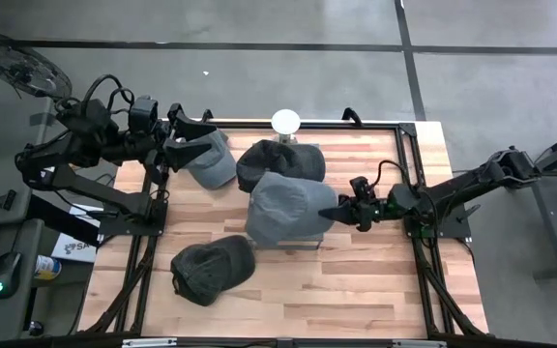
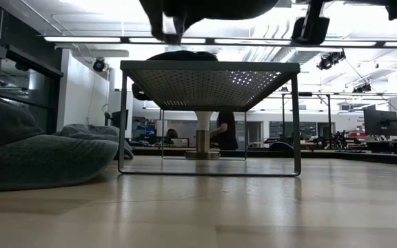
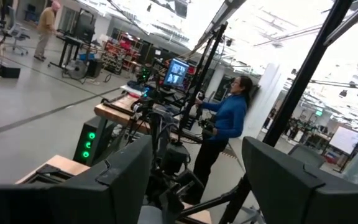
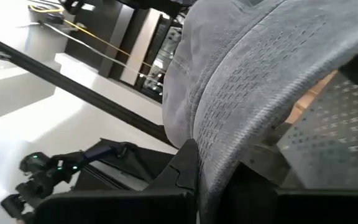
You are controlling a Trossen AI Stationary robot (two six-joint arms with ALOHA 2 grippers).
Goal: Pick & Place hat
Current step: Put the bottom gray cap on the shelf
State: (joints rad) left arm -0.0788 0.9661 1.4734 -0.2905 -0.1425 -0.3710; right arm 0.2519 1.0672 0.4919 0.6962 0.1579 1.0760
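The grey hat is hanging top up over the perforated metal stand, so my right gripper should keep bringing it down until it rests there and then let go of the hat's edge.
My right gripper is shut on a grey hat, held over the near part of a perforated metal stand. A darker hat lies on the stand's far part. My left gripper is open, high above a light grey hat that rests on the table. A dark cap lies on the table near the left front. My right gripper pinches the grey hat's brim between its two fingers, coming level from the table's right. The hat reaches left from the fingers above the stand's perforated top; the low view shows it raised well above the stand. My left gripper: it does not touch the light grey hat.
A white round-topped post stands at the table's far edge behind the stand. The stand's thin legs reach down to the wooden tabletop, which is bare at the near right. People stand in the room beyond.
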